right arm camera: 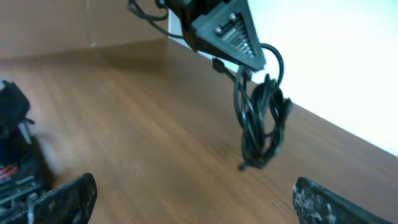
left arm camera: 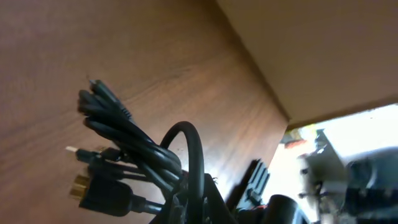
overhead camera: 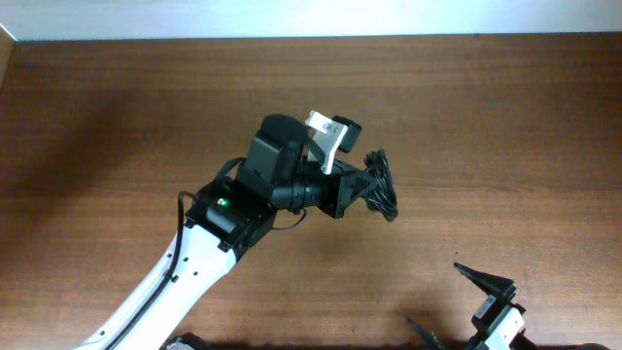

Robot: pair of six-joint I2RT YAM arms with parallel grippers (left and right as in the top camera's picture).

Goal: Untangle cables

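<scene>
My right gripper should take the bundle (overhead camera: 383, 186) after I bring it across, because the bundle is hanging from my left gripper, away from my right gripper's open fingers (overhead camera: 449, 309).
The cables (overhead camera: 382, 185) are a bundle of thin black cords. My left gripper (overhead camera: 367, 187) is shut on the bundle near the middle of the table and holds it off the surface. In the left wrist view the cables (left arm camera: 134, 152) loop out from the left gripper (left arm camera: 202, 202), and a gold plug end (left arm camera: 79, 185) shows at the lower left. In the right wrist view the cables (right arm camera: 261, 121) hang down from the left gripper (right arm camera: 239, 59), their low end close to the wood. My right gripper (overhead camera: 432, 293) stands open at the front right, apart from the bundle, with its fingers (right arm camera: 62, 196) spread wide.
The left arm (overhead camera: 219, 219) reaches in diagonally from the front left. The brown wooden table (overhead camera: 117, 117) ends at a white wall (overhead camera: 311, 15) along the far side. A black unit with red wires (right arm camera: 12, 143) stands to the left of my right gripper.
</scene>
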